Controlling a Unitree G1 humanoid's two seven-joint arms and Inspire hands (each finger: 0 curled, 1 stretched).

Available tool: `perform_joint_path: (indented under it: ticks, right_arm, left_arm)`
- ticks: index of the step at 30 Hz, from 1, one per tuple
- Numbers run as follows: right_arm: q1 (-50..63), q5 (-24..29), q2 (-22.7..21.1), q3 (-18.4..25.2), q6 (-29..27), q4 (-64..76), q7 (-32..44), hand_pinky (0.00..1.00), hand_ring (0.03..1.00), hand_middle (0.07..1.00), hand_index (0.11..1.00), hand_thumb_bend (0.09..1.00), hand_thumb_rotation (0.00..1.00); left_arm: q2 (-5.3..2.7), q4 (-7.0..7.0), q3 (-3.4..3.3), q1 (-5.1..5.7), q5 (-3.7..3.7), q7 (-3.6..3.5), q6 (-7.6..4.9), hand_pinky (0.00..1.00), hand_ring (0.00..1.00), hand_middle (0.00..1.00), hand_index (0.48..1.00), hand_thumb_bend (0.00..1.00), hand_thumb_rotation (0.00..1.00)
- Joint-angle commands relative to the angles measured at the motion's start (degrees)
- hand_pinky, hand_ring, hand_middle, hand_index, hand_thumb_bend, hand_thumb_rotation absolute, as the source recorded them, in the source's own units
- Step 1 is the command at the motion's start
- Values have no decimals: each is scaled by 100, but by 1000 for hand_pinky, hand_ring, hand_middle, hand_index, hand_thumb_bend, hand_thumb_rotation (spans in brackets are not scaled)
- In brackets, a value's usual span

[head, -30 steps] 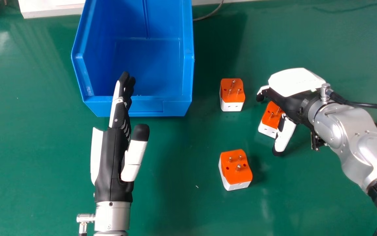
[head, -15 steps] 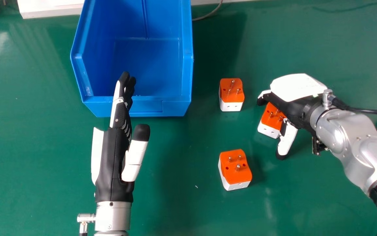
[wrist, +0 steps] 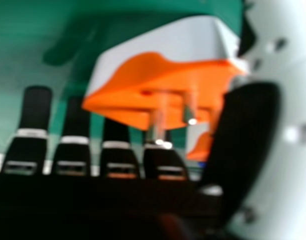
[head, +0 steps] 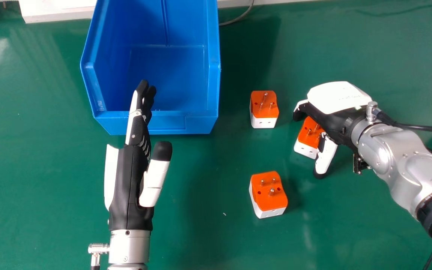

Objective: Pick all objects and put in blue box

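The adapter between the robot's fingers has flat sides, so it will tip over onto one of them and stay there when the robot drops it into the blue box.
My right hand stands low over the table's right part, open, its fingers and thumb on either side of an orange-and-white adapter. In the right hand view that adapter lies between the straight fingers of my right hand and its thumb. A second adapter sits to the left of it, and a third nearer the front, both with pins up. My left hand is open and empty, its fingertips over the front edge of the blue box. The box's visible floor is bare.
The green table carries everything. A grey cable runs behind the box on its right. White objects stand at the back left, and a black cable trails from the right wrist.
My right hand shifted slightly right and down, then back left and a little up, staying around the same adapter. The left hand has kept still.
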State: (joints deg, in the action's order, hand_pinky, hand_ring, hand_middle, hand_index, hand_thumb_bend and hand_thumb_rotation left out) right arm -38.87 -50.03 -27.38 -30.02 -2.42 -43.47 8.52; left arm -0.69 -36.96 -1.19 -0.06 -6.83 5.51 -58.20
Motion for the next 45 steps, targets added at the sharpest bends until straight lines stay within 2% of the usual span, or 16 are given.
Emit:
perform_joint_path:
  ticks: [1, 4, 7, 10, 13, 14, 15, 16, 17, 18, 28, 31, 33, 37, 42, 45]
  right_arm:
    - [17, 16, -59, -49, 11, -73, 19, 601, 745, 810, 781, 909, 121]
    - [45, 117, -56, 10, -49, -53, -53, 588, 733, 801, 778, 906, 118]
    - [52, 228, -25, 67, -49, -71, -78, 508, 645, 728, 750, 886, 76]
    - [38, 324, -9, 104, -88, -117, -102, 454, 586, 679, 719, 850, 40]
    - [49, 135, -102, -33, -186, -58, -368, 415, 542, 641, 698, 823, 20]
    - [43, 98, -118, -65, -193, -52, -395, 401, 517, 620, 691, 764, 16]
    - [37, 85, -124, -84, -193, -58, -421, 401, 517, 620, 691, 764, 16]
    - [30, 80, -129, -102, -200, -77, -463, 390, 497, 602, 682, 716, 13]
    - [35, 91, -131, -97, -220, -92, -516, 390, 497, 602, 682, 716, 13]
    - [54, 107, -131, -74, -240, -93, -573, 384, 480, 590, 670, 677, 10]
    - [164, 10, -186, -59, -370, -39, -1068, 394, 448, 566, 585, 597, 5]
    - [167, 54, -175, -28, -360, -30, -1065, 383, 438, 555, 570, 580, 4]
    - [167, 94, -157, 3, -345, -17, -1061, 371, 429, 545, 558, 567, 3]
    - [168, 207, -165, 56, -425, 1, -1039, 376, 424, 534, 529, 550, 2]
    - [202, 319, -184, 159, -463, 125, -935, 398, 427, 527, 499, 534, 0]
    - [197, 323, -203, 167, -470, 159, -936, 397, 418, 526, 494, 528, 0]
  left_arm:
    - [-14, 78, 36, -16, -61, 21, -79, 1000, 979, 967, 963, 919, 963]
    - [-10, 71, 40, -29, -55, 12, -81, 1000, 977, 967, 963, 919, 963]
    - [-19, 102, 54, -13, -18, -18, -54, 1000, 977, 968, 963, 919, 962]
    - [-8, 79, 49, -29, -45, -8, -67, 1000, 978, 970, 965, 917, 961]
    - [-9, 80, 43, -28, -61, 12, -63, 1000, 976, 970, 965, 918, 962]
    - [-11, 75, 45, -28, -52, 9, -63, 1000, 976, 970, 965, 919, 962]
    - [-12, 65, 44, -32, -47, 8, -75, 1000, 976, 970, 965, 919, 962]
    - [-13, 62, 45, -33, -42, 6, -83, 1000, 975, 969, 965, 920, 962]
    - [-16, 61, 43, -34, -42, 8, -86, 1000, 975, 969, 965, 920, 962]
    - [-18, 63, 42, -33, -45, 13, -81, 1000, 975, 969, 964, 919, 961]
    - [-6, 39, 41, -33, -36, 0, -88, 1000, 975, 969, 964, 918, 960]
    - [-2, 40, 31, -35, -65, 23, -89, 1000, 976, 969, 964, 917, 960]
    - [-3, 48, 38, -30, -32, -1, -75, 1000, 977, 969, 964, 916, 961]
    - [6, 18, 30, -43, -56, 14, -102, 1000, 978, 969, 964, 917, 963]
    - [3, -4, 33, -52, -42, 5, -122, 1000, 979, 969, 965, 915, 963]
    - [6, 19, 46, -34, -18, -26, -104, 1000, 979, 969, 965, 914, 963]
